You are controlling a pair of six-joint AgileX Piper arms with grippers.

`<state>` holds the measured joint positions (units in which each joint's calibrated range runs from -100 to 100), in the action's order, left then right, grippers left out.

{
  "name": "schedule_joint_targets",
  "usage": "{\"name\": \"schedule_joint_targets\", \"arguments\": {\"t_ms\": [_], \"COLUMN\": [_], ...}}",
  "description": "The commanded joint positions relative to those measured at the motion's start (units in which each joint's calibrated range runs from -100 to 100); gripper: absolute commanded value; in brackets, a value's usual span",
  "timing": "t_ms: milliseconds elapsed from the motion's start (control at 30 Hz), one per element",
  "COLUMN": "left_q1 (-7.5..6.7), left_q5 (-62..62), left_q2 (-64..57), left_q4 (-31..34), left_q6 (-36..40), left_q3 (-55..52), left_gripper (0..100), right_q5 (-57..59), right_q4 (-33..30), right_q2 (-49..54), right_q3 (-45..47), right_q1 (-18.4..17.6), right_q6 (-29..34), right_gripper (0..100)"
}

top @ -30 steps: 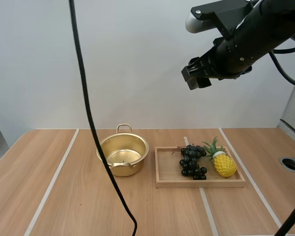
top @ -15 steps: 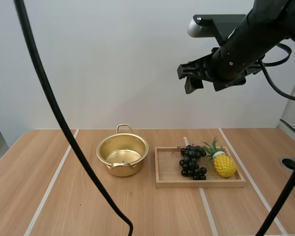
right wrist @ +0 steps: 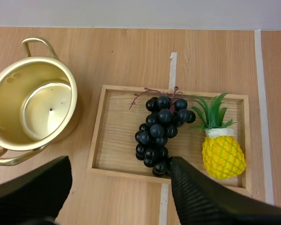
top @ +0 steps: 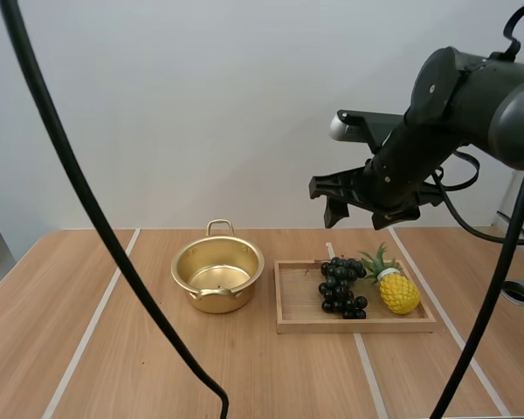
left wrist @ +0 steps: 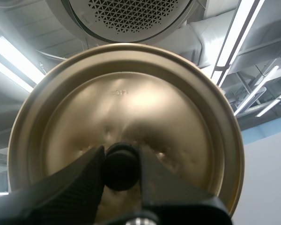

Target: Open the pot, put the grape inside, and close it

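I expect the whole bunch (top: 341,285) to come up together when I lift it, because the grapes are packed tightly below a purple stem (right wrist: 173,97).
A gold pot (top: 218,272) stands open left of the wooden tray (top: 358,326), its inside bare (right wrist: 35,110). A bunch of dark grapes (top: 342,286) lies in the tray (right wrist: 117,140) beside a toy pineapple (top: 397,291). My right gripper (top: 336,205) hangs in the air over the tray's left half. In the right wrist view it (right wrist: 121,165) is open, its fingers apart above the grapes (right wrist: 159,131) and well clear of them. My left gripper (left wrist: 121,161) is shut on the black knob (left wrist: 119,168) of the gold lid (left wrist: 131,103), held up in the air.
The pineapple (right wrist: 223,152) takes the tray's right end. Bare wooden tabletop with pale stripes (top: 96,323) spreads to the left and front of the pot. A round hole (top: 519,291) sits in the table at the far right.
My right arm has come down from high up and now hangs lower, over the tray. Pot, grapes and pineapple have not moved.
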<state>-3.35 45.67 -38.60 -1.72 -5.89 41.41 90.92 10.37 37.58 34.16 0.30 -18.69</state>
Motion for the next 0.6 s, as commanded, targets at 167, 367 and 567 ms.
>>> {"name": "schedule_joint_targets", "arguments": {"t_ms": [167, 367, 567], "left_q1": [-0.14, -0.14, -0.14], "left_q5": [-2.5, -2.5, -2.5], "left_q2": [0.3, 0.3, 0.3], "left_q4": [0.3, 0.3, 0.3], "left_q6": [0.6, 0.6, 0.6], "left_q3": [0.3, 0.3, 0.3], "left_gripper": [0, 0, 0], "right_q5": [-16.4, -17.7, -18.9], "right_q4": [-1.2, -0.9, -1.3], "right_q2": [0.3, -4.3, -11.7], "right_q3": [7.0, 7.8, 7.8], "right_q1": [0.2, 0.2, 0.2], "right_q6": [0.9, 2.0, 2.8], "right_gripper": [100, 100, 100]}}
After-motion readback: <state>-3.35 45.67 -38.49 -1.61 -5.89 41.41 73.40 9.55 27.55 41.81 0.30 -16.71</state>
